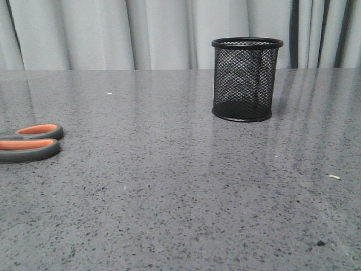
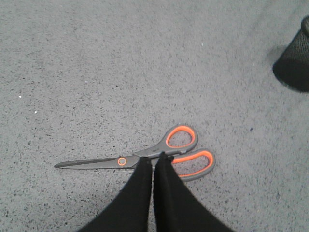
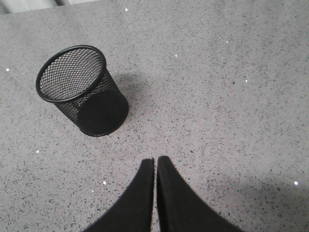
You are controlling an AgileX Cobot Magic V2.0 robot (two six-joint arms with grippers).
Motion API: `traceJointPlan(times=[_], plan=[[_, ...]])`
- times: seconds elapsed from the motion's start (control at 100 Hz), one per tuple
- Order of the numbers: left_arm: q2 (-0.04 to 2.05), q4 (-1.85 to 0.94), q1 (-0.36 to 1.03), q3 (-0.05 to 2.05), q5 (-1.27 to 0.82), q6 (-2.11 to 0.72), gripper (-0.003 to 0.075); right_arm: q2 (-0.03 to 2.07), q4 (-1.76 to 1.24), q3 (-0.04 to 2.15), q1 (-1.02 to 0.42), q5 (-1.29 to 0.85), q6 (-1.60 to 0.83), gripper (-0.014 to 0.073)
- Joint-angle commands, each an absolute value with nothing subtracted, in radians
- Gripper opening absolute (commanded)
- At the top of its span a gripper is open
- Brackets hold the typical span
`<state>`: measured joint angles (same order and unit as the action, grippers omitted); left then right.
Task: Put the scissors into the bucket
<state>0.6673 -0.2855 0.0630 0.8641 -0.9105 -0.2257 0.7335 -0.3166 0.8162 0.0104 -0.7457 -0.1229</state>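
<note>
I see the scissors lying closed (image 2: 96,163) and clear of the bucket, so my left gripper should now go down to where the handles meet the blades (image 2: 146,154) and close there.
The scissors (image 2: 145,157) lie flat and closed on the grey table, dark grey handles lined in orange. In the front view only their handle loops (image 1: 31,142) show at the left edge. My left gripper (image 2: 154,160) is shut and empty, its tips above the scissors where the handles meet the blades. The bucket (image 1: 246,79), a black wire-mesh cup, stands upright at the back right; it also shows in the right wrist view (image 3: 81,90) and at the edge of the left wrist view (image 2: 295,63). My right gripper (image 3: 155,162) is shut and empty, away from the bucket. Neither gripper shows in the front view.
The grey speckled table (image 1: 180,186) runs back to a pale curtain (image 1: 113,31). A small pale crumb (image 1: 334,176) and a dark speck (image 1: 320,243) lie at the right front.
</note>
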Motion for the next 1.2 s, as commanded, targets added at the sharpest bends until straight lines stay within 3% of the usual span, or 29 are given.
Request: traceJointPlan(times=[0.0, 0.12, 0.18, 0.25, 0.32, 0.56, 0.83, 1.19], plan=[[0.702, -0.33, 0.06, 0.917, -0.889, -0.297, 0.0, 0.762, -0.32, 0.872, 0.012, -0.708, -0.144, 0.0086], [0.738, -0.374, 0.06, 0.931, -0.902, -0.365, 0.0134, 0.795, -0.321, 0.901, 0.012, -0.724, -0.144, 0.0356], [0.754, -0.379, 0.06, 0.934, -0.902, -0.366, 0.0239, 0.795, -0.324, 0.907, 0.012, -0.727, -0.144, 0.0437], [0.778, -0.379, 0.06, 0.938, -0.909, -0.369, 0.0345, 0.795, -0.325, 0.908, 0.012, -0.727, -0.144, 0.0456], [0.809, -0.379, 0.06, 0.95, -0.937, -0.397, 0.0396, 0.795, -0.325, 0.908, 0.012, -0.727, -0.144, 0.0456], [1.024, -0.379, 0.06, 1.069, -1.144, -0.657, 0.0398, 0.795, -0.326, 0.908, -0.001, -0.727, -0.144, 0.0456], [1.233, -0.381, 0.06, 1.146, -1.226, -1.268, 0.0388, 0.795, -0.322, 0.908, -0.046, -0.731, -0.149, 0.0456], [1.433, -0.308, 0.111, 1.169, -1.228, -1.501, 0.0388, 0.795, -0.321, 0.908, -0.089, -0.732, -0.174, 0.0456]])
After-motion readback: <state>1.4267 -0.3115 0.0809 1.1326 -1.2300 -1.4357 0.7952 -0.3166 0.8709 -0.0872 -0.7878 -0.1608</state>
